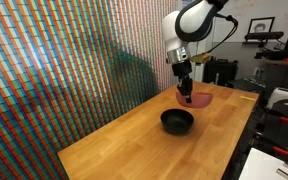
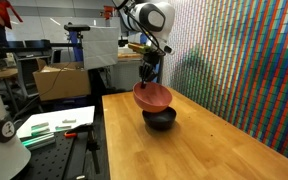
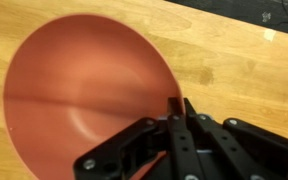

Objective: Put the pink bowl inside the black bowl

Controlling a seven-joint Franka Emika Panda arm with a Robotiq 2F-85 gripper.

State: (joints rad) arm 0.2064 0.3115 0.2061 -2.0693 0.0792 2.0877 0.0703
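Observation:
The pink bowl [image 2: 152,97] hangs off the black bowl's bench side, so I should lift it and go toward the striped wall, over the black bowl [image 2: 161,118], before lowering it.
My gripper [image 1: 185,88] is shut on the rim of the pink bowl [image 1: 199,99] and holds it tilted above the wooden table [image 1: 134,140]. In an exterior view the pink bowl [image 2: 154,95] hangs just over the black bowl [image 2: 160,118]. In an exterior view the black bowl [image 1: 177,121] sits on the table, nearer the camera than the pink bowl. In the wrist view the pink bowl [image 3: 79,95] fills the left, with my fingers [image 3: 180,107] pinching its right rim. The black bowl is not seen there.
A colourful striped wall [image 1: 54,70] runs along one side of the table. Benches with equipment and boxes [image 2: 59,80] stand past the other side. The table's edge [image 2: 109,140] drops off next to a white bench with tools.

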